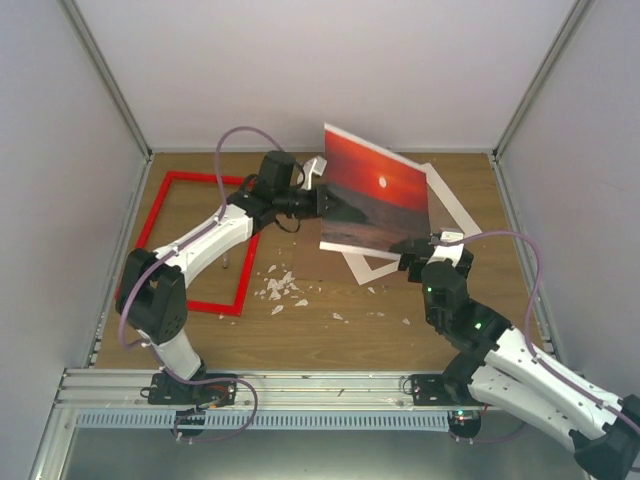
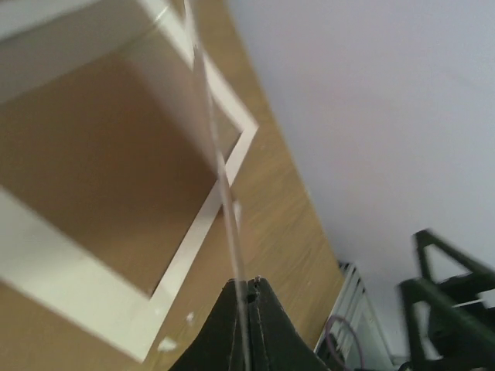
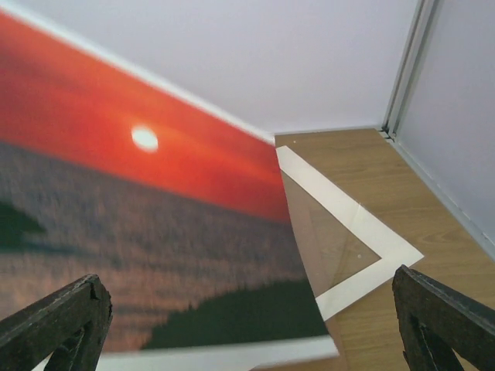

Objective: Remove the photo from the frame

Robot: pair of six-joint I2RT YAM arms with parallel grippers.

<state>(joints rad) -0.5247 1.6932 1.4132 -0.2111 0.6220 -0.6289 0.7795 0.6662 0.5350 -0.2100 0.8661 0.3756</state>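
Note:
The photo is face up and clear of the red frame, so my left gripper should keep lowering it flat over the brown board and let go of it there.
The photo, a red sunset print with a white sun, is lifted off the table and tilted up. My left gripper is shut on its left edge. In the left wrist view the print shows edge-on, pinched between the closed fingers. My right gripper is open at the photo's lower right corner. In the right wrist view the picture fills the space ahead of the spread fingers, untouched by them. The red frame lies flat at the left, under the left arm.
A white mat border lies on the table under and behind the photo, also visible in both wrist views. A brown board lies beneath it. Small white scraps are scattered mid-table. Cage walls surround the table.

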